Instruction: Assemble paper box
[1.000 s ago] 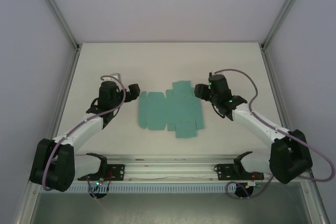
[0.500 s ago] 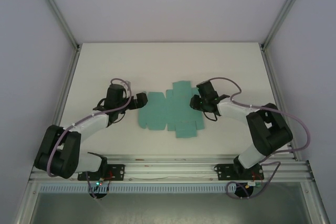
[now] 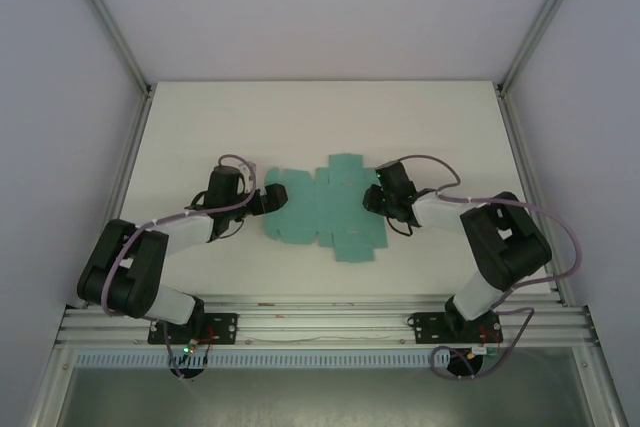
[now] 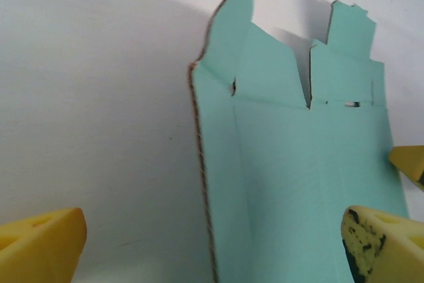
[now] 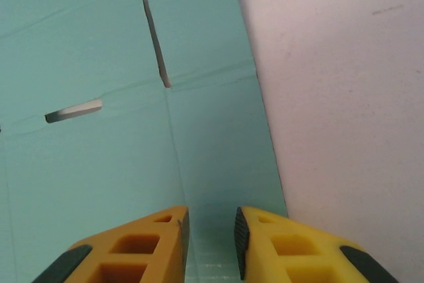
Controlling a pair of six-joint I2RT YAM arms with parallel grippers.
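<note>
Both fingers of the robot's right gripper are over flat card inside the teal sheet's edge (image 5: 215, 180), so that gripper should open, straddle the long edge (image 5: 274, 154) and pinch it to turn the sheet.
The paper box (image 3: 320, 209) is a flat teal die-cut sheet with flaps, lying mid-table. My left gripper (image 3: 268, 199) is at the sheet's left edge and open wide. In the left wrist view its yellow fingers (image 4: 40, 243) stand far apart, and the sheet (image 4: 291, 183) runs between them with its brown-edged left side raised a little off the table. My right gripper (image 3: 377, 197) is low over the sheet's right edge. In the right wrist view its fingertips (image 5: 211, 233) leave a narrow gap just above the card (image 5: 99, 164), with nothing pinched.
The white table (image 3: 200, 127) has bare room behind and on both sides of the sheet. Grey walls and aluminium posts (image 3: 525, 47) enclose it. A metal rail (image 3: 320, 319) carrying the arm bases runs along the near edge.
Both arms have folded down and inward. The left gripper slid right to the sheet's left edge, which now lifts slightly. The right gripper dropped onto the right edge.
</note>
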